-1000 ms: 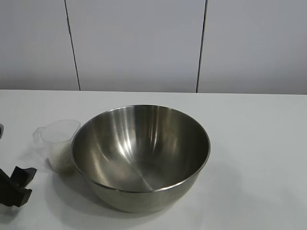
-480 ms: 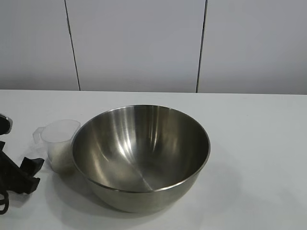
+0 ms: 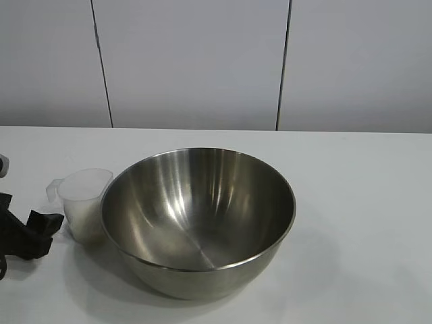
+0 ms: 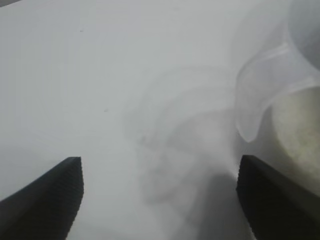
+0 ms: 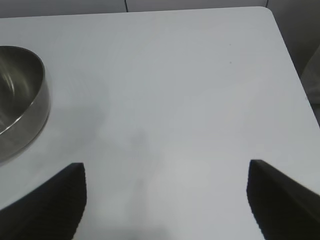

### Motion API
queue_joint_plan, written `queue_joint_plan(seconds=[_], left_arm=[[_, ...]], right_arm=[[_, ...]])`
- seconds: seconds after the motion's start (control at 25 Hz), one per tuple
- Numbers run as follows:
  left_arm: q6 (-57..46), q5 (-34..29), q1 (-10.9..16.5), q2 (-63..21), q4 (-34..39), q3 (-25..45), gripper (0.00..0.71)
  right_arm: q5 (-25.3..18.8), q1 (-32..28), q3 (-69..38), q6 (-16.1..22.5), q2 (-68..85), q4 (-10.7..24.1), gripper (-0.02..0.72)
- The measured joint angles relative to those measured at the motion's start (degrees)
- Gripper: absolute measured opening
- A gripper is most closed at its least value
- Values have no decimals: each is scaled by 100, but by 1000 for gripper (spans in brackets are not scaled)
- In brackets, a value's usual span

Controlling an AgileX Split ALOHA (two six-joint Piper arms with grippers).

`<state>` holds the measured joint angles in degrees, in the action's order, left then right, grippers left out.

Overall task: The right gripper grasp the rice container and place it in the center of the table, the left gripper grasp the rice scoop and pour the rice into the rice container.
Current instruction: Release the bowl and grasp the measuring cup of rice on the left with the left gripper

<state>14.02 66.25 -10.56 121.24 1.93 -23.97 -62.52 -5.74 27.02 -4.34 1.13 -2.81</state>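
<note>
The rice scoop's upper side is free of stuck grains, so all the rice will flow out and spread loosely when I pour.
The rice container, a large shiny steel bowl, stands empty in the middle of the white table. The rice scoop, a small clear plastic cup with rice in its bottom, stands touching the bowl's left side. My left gripper is low at the table's left edge, just left of the scoop, open and empty. In the left wrist view its fingers stand wide apart, with the scoop's lip tab ahead and to one side. My right gripper is open over bare table; the bowl's edge shows beside it.
A pale panelled wall rises behind the table. In the right wrist view the table's far corner and edge show, with a dark gap beyond.
My left gripper has moved right and up the picture from the bottom-left corner, closing in on the scoop's tab side. The bowl and the scoop have not moved.
</note>
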Motion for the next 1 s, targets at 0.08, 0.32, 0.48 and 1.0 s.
queue_joint_plan(seconds=[0.08, 0.32, 0.48, 1.0], left_arm=[[-45, 0, 0, 0, 4, -20, 600], [-129, -5, 0, -140, 4, -67, 596], [-265, -8, 0, -147, 4, -84, 546], [-301, -38, 0, -780, 270, -84, 33]], right_arm=[[0, 0, 0, 0, 0, 0, 599], [0, 0, 0, 0, 0, 0, 599], [0, 0, 0, 0, 0, 0, 599], [0, 0, 0, 0, 0, 0, 599]])
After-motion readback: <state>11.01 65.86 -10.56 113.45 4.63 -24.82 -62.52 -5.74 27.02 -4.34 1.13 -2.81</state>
